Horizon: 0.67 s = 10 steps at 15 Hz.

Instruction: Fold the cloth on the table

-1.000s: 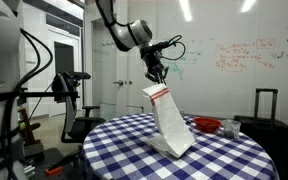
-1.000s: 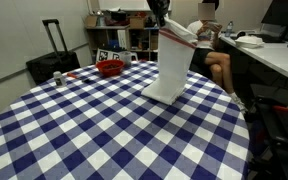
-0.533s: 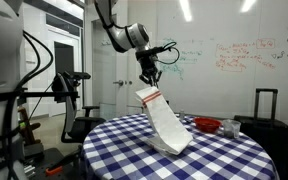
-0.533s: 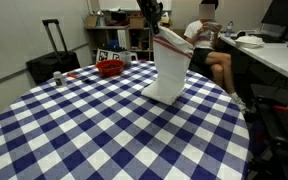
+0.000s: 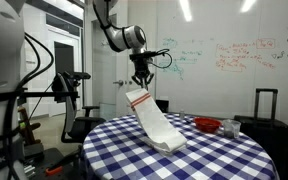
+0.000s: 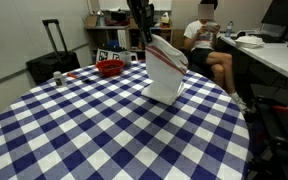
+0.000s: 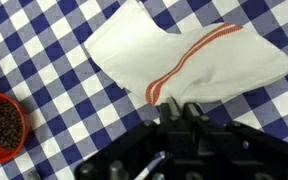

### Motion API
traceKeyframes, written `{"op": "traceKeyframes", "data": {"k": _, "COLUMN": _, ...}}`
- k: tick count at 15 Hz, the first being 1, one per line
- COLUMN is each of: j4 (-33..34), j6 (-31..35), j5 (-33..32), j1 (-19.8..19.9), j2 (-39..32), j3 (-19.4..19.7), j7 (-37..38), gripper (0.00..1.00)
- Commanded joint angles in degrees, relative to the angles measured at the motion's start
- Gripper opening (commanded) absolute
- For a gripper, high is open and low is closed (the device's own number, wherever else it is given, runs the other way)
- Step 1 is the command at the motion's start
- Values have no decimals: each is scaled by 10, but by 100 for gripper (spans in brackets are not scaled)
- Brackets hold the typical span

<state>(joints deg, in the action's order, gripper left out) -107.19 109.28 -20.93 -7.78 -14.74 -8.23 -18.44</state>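
Observation:
The white cloth (image 5: 151, 115) slopes down from my gripper to the cloth's resting lower end (image 5: 168, 143), so next I bring the cloth's raised edge outward over that end and lower it.
The white cloth (image 5: 149, 120) with a thin red-orange stripe hangs from my gripper (image 5: 141, 84), its lower end resting on the blue-and-white checkered table (image 5: 214, 160). In an exterior view the cloth (image 6: 167, 70) leans from the gripper (image 6: 146, 38) down to the table (image 6: 94, 130). In the wrist view my gripper (image 7: 178, 105) is shut on the cloth's edge, and the cloth (image 7: 174, 55) spreads below it with the red stripe (image 7: 189, 60) showing.
A red bowl (image 6: 109, 68) and a clear cup (image 6: 59, 78) stand near the table's far edge. The bowl also shows in the wrist view (image 7: 2, 125). A black suitcase (image 6: 50, 55) stands behind. A person (image 6: 206, 40) sits at a desk beyond the table.
My gripper has carried the cloth's held end sideways and a little lower, so the cloth now leans over more instead of hanging upright.

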Motion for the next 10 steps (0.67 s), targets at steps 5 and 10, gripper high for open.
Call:
{"op": "traceKeyframes", "data": {"k": 5, "j4": 49, "j6": -16, "j5": 81, "j1": 6, "j2": -37, "j3": 1, "j7": 23, "gripper": 4}}
{"op": "traceKeyframes", "data": {"k": 10, "j4": 74, "j6": -20, "j5": 91, "j1": 18, "j2": -59, "j3": 10, "j7": 4, "gripper": 4}}
